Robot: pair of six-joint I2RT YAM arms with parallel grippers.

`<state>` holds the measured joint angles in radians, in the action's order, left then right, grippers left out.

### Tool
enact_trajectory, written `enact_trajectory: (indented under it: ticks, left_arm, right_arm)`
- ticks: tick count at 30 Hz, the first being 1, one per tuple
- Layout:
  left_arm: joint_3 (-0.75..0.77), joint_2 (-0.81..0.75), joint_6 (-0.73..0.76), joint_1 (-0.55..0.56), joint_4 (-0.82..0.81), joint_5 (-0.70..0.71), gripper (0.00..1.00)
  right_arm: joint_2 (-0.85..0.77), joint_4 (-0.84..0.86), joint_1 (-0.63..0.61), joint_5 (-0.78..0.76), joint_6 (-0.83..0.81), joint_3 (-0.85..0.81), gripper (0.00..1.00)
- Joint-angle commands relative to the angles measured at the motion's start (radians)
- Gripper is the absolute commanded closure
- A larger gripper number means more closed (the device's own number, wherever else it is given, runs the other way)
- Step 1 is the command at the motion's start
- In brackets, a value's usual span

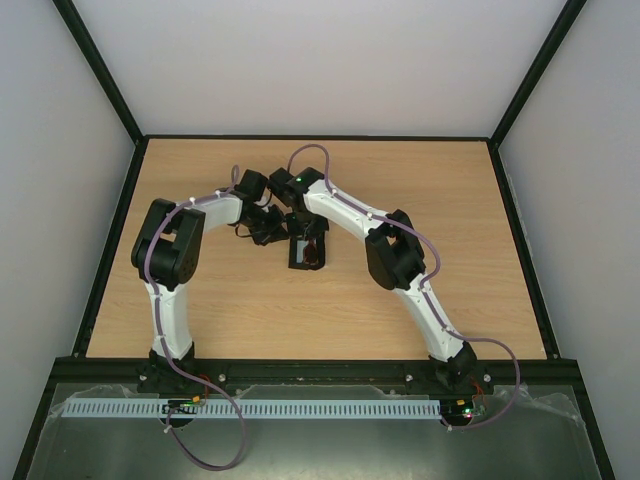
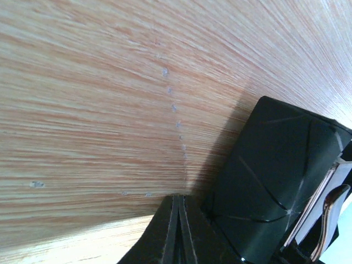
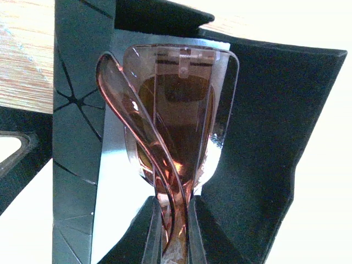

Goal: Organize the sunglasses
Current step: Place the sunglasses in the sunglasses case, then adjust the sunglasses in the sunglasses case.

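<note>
Next, I open my right gripper and then use it to push the folded sunglasses [image 3: 179, 179] down into the black case, because one temple of the sunglasses [image 3: 111, 74] slants up over the case's side.
The brown amber-tinted sunglasses [image 3: 176, 126] are folded and held in my right gripper [image 3: 173, 220], whose jaws are shut on them. They sit over the open black case [image 3: 275, 126], inside its walls. In the top view the sunglasses [image 1: 311, 253] show in the case [image 1: 299, 262] at the table's middle, under my right gripper [image 1: 308, 235]. My left gripper [image 2: 180, 206] is shut with nothing between its fingers, low on the wood beside the case's black outer wall [image 2: 269, 170]. In the top view the left gripper [image 1: 268, 228] is just left of the case. An edge of the glasses [image 2: 330, 214] shows at the left wrist view's right.
The wooden table [image 1: 220, 300] has a black rim and white walls round it. The two arms meet over the table's middle, their wrists close together. A light panel [image 3: 118, 181] inside the case lies under the glasses.
</note>
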<state>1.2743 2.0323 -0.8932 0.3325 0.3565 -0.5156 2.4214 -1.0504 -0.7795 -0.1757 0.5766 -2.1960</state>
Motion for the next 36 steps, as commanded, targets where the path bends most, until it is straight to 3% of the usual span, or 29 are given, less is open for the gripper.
enact_trajectory:
  ticks: [1,6,9,14,36]
  left_arm:
    - [-0.024,-0.015,-0.009,0.009,0.024,0.009,0.98]
    - [-0.038,-0.021,-0.018,0.008,0.01,0.005,0.98]
    - [-0.041,-0.023,-0.022,0.011,0.002,0.002,0.98]
    - [-0.047,-0.029,-0.024,0.011,-0.001,0.001,0.98]
    - [-0.052,-0.03,-0.029,0.013,-0.007,0.001,0.98]
  right_arm:
    - [-0.005,-0.096,-0.007,-0.008,0.02,-0.028,0.97]
    - [-0.023,-0.103,-0.006,-0.048,0.04,-0.015,0.95]
    - [-0.016,-0.11,-0.006,-0.036,0.042,-0.026,0.77]
    - [-0.013,-0.113,-0.007,-0.029,0.039,-0.067,0.64]
    - [0.043,-0.169,0.001,-0.05,0.041,-0.105,0.71]
